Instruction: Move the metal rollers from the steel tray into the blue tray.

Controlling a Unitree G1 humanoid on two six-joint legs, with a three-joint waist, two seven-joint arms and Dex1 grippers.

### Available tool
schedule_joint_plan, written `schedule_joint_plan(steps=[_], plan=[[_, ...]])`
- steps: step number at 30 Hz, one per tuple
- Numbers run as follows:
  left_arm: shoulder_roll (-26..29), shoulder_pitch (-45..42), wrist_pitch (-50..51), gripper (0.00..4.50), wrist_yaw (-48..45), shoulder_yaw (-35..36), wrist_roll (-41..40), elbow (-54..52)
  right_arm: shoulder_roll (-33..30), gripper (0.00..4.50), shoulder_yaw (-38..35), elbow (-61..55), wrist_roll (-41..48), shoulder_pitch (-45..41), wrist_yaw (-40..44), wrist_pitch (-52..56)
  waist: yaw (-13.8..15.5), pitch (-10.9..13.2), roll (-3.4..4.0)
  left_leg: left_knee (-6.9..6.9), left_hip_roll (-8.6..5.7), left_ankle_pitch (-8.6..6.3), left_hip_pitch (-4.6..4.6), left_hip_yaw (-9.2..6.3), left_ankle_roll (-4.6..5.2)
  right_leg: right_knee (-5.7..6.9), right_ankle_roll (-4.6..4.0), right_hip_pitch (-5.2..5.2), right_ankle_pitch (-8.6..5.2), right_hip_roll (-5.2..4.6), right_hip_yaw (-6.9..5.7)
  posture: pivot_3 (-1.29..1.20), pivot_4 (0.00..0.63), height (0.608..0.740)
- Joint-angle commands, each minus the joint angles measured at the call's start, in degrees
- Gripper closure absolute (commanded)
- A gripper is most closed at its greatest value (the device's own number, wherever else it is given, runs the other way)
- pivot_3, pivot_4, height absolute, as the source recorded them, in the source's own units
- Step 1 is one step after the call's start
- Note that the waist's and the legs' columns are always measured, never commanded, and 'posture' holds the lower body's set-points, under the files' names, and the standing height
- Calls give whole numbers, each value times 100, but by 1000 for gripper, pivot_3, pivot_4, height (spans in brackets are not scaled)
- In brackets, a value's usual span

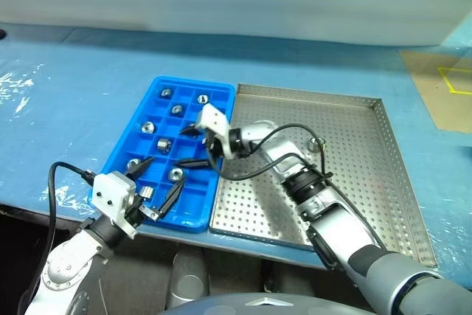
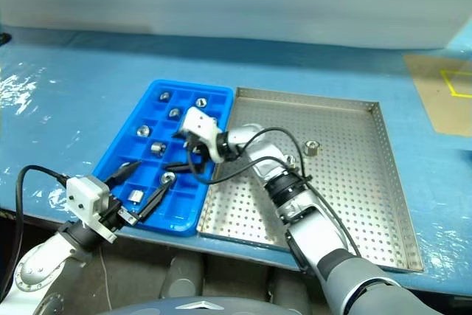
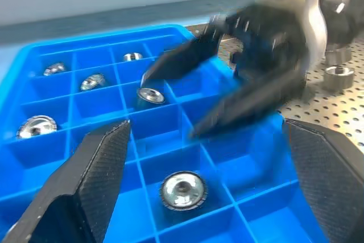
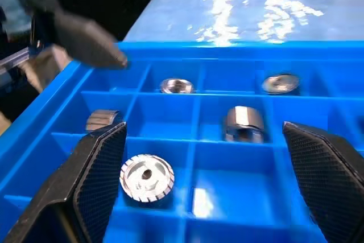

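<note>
The nearer roller in the steel tray is upright and free, so I keep bringing my open right gripper closer until its fingers straddle the roller's sides.
The blue tray lies left of the steel tray, and several metal rollers sit in its compartments. My right gripper hangs open over the blue tray's middle with nothing between its fingers. A roller lies in the compartment just below it. My left gripper is open at the blue tray's near edge, also empty, above a roller that rests in its compartment. Two rollers stand on the steel tray's perforated floor, one of them beside my right forearm.
Both trays rest on a blue-covered table. A black cable loops from the right wrist over the trays' shared edge. A brown patch with yellow tape lies at the far right.
</note>
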Motion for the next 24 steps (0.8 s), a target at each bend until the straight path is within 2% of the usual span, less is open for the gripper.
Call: schedule_joint_plan(steps=[1,5,12,24], plan=[[118,-280,-125,0,-207,-77,-51,148,-262,31,-298,-445,195,178,-53,85,-32,0,0,1,2,4,1,0,-6,2,0,0,0,4,1,342,150,740],[235,-932,-76,0,-427,-314,43,644,-717,31,-583,-921,206,613,-314,297,-90,-1,3,6,4,13,8,1,-22,15,-1,0,1,6,4,257,150,740],[304,-1813,-20,0,-781,-525,-51,1216,-1324,31,-1141,-1650,199,1259,-1064,836,-371,-2,2,33,2,17,10,1,-28,47,-1,0,1,5,11,132,150,740],[105,-3281,289,0,-1114,-1066,-93,2027,-1951,31,-1460,-2836,495,2313,-1442,1622,-756,-2,2,43,-1,24,15,5,-36,74,-3,8,2,8,27,-20,150,740]])
